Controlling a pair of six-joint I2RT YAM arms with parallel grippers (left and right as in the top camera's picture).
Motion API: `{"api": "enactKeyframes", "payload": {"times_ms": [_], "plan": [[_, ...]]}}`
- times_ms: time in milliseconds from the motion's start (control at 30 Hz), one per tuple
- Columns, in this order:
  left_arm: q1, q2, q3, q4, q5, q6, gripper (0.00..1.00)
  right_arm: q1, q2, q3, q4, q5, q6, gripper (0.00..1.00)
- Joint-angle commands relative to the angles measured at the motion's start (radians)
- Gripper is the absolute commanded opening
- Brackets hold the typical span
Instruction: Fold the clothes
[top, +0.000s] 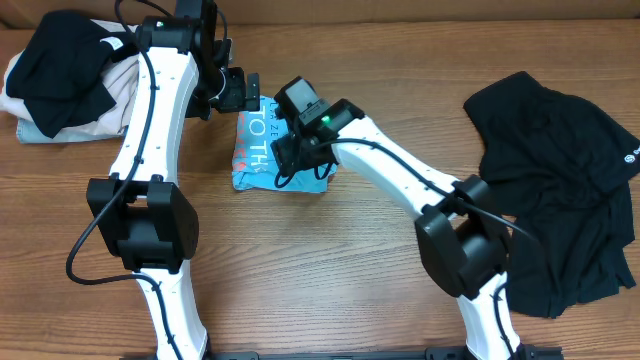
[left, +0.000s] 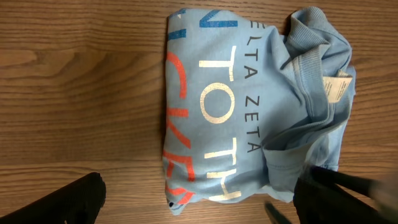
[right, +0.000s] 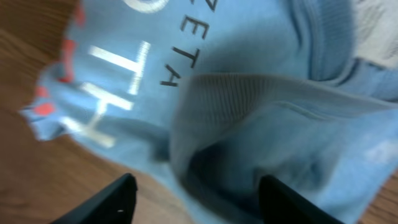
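Observation:
My right gripper is on the side where the light-blue T-shirt's collar end (left: 316, 73) is bunched up, so it should first pull the T-shirt's raised fold (left: 287, 160) away from the lettering.
The light-blue T-shirt (top: 258, 150) lies folded into a small packet at the table's middle, its printed lettering facing up (left: 236, 106). My right gripper (top: 290, 157) is down on the packet's right side. In the right wrist view it (right: 196, 202) is open, with a raised fold of blue cloth (right: 249, 124) between the fingers (right: 106, 202). My left gripper (top: 244, 94) hovers at the packet's far edge. It (left: 199, 208) is wide open and holds nothing. The black polo (top: 560, 190) lies crumpled at the right.
A stack of beige and black folded garments (top: 60, 75) sits at the back left corner. Bare wooden table (top: 330, 260) stretches in front of the packet and between it and the polo.

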Motion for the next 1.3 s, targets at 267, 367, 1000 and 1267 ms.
{"api": "enactKeyframes", "payload": {"times_ms": [267, 367, 1000, 1267], "plan": [[0.006, -0.002, 0.013, -0.016, 0.015, 0.057, 1.0, -0.06, -0.026, 0.019, -0.038, 0.033, -0.018, 0.04], [0.006, -0.002, 0.013, -0.017, 0.015, 0.057, 1.0, -0.106, -0.065, 0.023, -0.121, 0.003, 0.008, 0.04], [0.007, -0.002, 0.013, -0.021, 0.015, 0.08, 1.0, -0.202, -0.082, -0.154, -0.286, -0.153, 0.057, 0.48], [0.007, -0.002, 0.012, -0.021, 0.006, 0.079, 1.0, -0.214, -0.181, -0.031, -0.209, -0.076, -0.005, 0.7]]}}
